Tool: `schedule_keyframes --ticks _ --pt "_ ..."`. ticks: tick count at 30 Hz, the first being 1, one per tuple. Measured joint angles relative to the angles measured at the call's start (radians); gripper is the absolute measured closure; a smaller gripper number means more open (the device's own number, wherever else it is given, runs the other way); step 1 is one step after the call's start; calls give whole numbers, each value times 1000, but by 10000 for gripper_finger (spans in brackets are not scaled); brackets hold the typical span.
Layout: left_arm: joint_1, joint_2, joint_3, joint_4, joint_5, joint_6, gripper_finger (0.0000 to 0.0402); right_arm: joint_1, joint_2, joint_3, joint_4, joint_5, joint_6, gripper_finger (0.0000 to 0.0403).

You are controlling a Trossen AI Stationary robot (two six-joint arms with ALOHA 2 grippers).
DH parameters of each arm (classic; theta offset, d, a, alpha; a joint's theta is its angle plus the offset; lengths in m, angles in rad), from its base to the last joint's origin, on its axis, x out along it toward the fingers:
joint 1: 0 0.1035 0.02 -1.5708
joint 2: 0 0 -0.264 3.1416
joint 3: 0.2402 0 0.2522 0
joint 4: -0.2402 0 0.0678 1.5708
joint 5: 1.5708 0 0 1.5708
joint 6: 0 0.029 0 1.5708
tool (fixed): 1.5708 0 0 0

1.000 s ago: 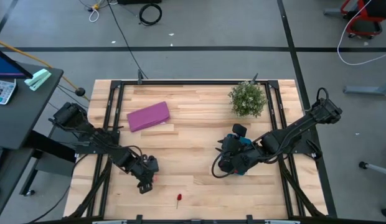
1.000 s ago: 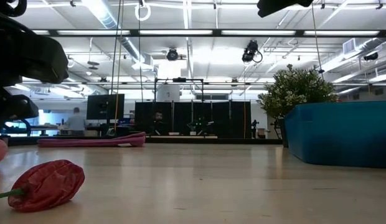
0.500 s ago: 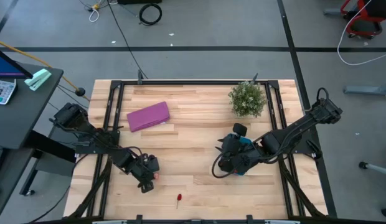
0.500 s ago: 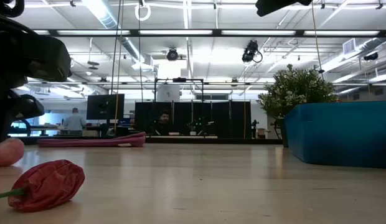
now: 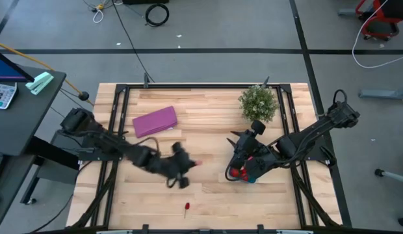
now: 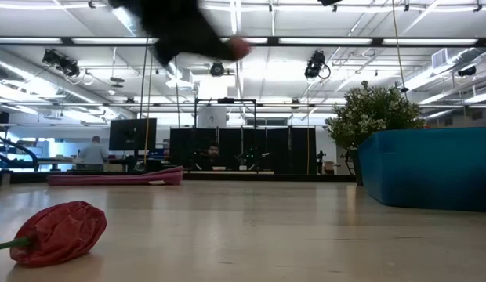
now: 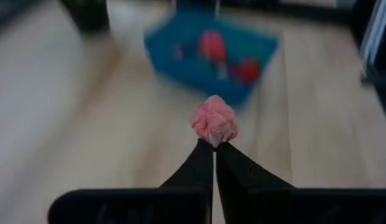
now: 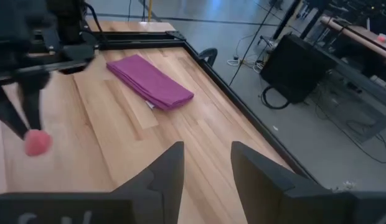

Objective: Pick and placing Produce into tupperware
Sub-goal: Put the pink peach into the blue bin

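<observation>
The pink piece [image 6: 240,48] is above the teal tupperware's rim and the way is open, so the robot's left gripper carries on going over the red produce [image 5: 236,173] and lets go inside.
My left gripper [image 5: 190,164] is out over the table's middle, shut on a pink crumpled peach [image 7: 215,121]. The peach also shows in the right wrist view. The teal tupperware [image 7: 208,56] stands to the right with red produce [image 5: 235,173] inside it. My right gripper [image 8: 205,168] hovers above the tupperware [image 5: 255,173], open, with nothing between its fingers. A red artificial flower with a green stem [image 6: 59,233] lies on its side on the table near the front edge. My left gripper pinches the pink peach by its near edge [image 7: 211,139], between the free ends of its two fingers. Most of the peach sticks out past the tips. The fingers [image 8: 22,121] slant down toward the table's right. The peach is lifted clear of the table.
A flat purple object [image 5: 155,121] lies at the far left of the table. A bushy potted plant [image 5: 258,103] stands at the far right, behind the tupperware. Bare wood lies between my left gripper and the tupperware. A black frame [image 5: 208,85] runs round the table.
My left gripper has shut on the pink peach near the table's front left. It has lifted it clear and swung fast toward the tupperware on the right. My right gripper has drawn back a little toward the far edge, uncovering the red produce in the tupperware.
</observation>
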Motion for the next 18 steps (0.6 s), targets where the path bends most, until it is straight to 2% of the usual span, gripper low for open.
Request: schedule_keyframes --ticks 5,9,12,18 --pt "107 131 215 61 33 234 396 0 -10 0 -12 4 -8 263" --pt "154 309 402 58 163 329 393 0 -19 0 -54 43 -38 263" --pt "167 455 537 42 220 358 394 0 -25 0 -98 93 -31 266" --pt "183 656 719 -54 225 353 393 0 -45 0 -232 161 45 281"
